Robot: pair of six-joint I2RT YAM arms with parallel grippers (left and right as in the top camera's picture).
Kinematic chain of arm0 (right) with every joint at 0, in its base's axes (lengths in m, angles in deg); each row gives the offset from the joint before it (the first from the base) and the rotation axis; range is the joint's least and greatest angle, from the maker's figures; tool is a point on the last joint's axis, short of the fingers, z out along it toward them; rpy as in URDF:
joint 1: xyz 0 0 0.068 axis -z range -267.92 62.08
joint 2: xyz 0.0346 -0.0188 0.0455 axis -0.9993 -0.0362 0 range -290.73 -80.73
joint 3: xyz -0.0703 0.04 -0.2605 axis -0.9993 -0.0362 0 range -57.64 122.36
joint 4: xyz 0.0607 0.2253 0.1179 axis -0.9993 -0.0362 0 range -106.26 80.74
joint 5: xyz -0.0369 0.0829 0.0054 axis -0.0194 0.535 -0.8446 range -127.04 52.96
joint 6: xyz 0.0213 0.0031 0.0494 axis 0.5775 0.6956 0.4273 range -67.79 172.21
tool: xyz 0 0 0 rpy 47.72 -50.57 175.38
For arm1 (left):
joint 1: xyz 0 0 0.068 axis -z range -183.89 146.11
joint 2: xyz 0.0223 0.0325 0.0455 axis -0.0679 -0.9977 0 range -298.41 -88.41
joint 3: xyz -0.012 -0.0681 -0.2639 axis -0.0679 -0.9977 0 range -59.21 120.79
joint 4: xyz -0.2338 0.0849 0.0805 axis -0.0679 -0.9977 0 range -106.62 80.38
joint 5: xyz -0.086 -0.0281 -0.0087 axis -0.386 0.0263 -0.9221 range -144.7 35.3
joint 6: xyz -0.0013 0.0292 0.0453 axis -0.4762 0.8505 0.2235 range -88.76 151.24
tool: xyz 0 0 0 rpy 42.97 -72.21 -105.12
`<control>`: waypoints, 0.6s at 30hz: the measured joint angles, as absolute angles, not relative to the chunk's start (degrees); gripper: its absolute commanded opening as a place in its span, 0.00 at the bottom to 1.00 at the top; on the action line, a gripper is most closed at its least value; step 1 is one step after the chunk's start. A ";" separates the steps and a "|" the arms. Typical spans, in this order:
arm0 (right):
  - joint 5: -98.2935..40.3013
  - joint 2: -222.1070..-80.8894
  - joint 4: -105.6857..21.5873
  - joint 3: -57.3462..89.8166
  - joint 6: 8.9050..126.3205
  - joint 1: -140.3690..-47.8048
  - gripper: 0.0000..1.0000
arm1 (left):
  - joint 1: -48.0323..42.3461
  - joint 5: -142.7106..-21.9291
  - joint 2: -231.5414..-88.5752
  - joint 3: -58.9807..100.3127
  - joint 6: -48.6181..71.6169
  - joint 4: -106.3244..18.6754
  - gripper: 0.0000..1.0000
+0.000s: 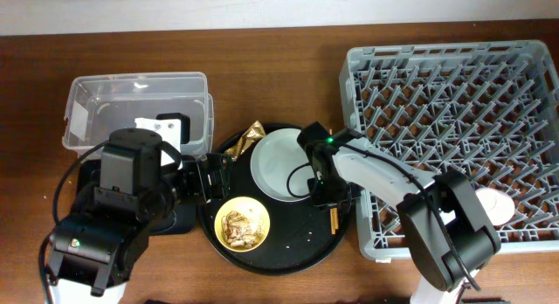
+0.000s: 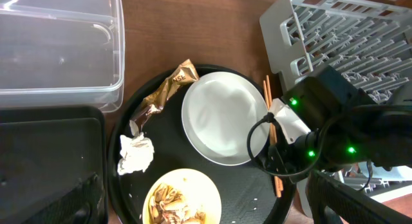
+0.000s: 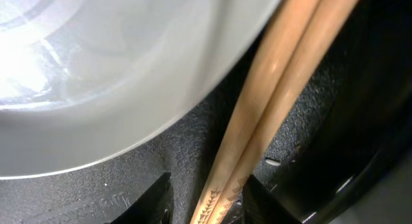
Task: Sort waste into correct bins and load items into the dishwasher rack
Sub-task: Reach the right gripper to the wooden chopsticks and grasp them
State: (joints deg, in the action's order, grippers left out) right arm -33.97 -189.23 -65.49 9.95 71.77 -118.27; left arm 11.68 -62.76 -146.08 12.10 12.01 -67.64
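Both chopsticks [image 3: 252, 134] lie side by side between the fingers of the robot's right gripper, so that gripper should open, move over and lift a single chopstick [image 3: 278, 111] to the rack first.
The pale grey-green plate [image 1: 281, 162] lies on a round black tray [image 1: 293, 247] beside the yellow bowl [image 1: 243, 224], which holds brownish food scraps [image 2: 170, 205]. The gold wrapper [image 1: 249, 136] and the white tissue [image 2: 136, 153] lie on the tray's left side. The wooden chopsticks [image 1: 334, 218] lie at the plate's right edge. My right gripper [image 1: 320, 192] is down over them; its open fingers [image 3: 209, 201] straddle the chopsticks [image 3: 277, 102]. My left gripper [image 2: 206, 211] is wide open high above the tray's left side [image 2: 183, 198]. The cups are out of view.
The clear tub [image 1: 140, 99] stands at the back left, and the shallow black tray [image 2: 45, 159] lies in front of it under my left arm. The grey dishwasher rack [image 1: 454, 120] fills the right side, with a pale round thing [image 1: 498, 206] at its front right.
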 measured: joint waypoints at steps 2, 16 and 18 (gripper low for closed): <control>-34.01 -189.23 -65.58 9.95 71.04 -117.81 0.37 | 11.68 -62.76 -146.19 12.10 12.01 -67.62 1.00; -35.98 -181.98 -58.87 4.25 71.74 -115.43 0.12 | 11.68 -62.76 -146.30 12.10 12.01 -67.73 1.00; -35.15 -181.34 -58.04 3.53 71.13 -115.43 0.13 | 11.68 -62.76 -146.30 12.10 12.01 -67.73 1.00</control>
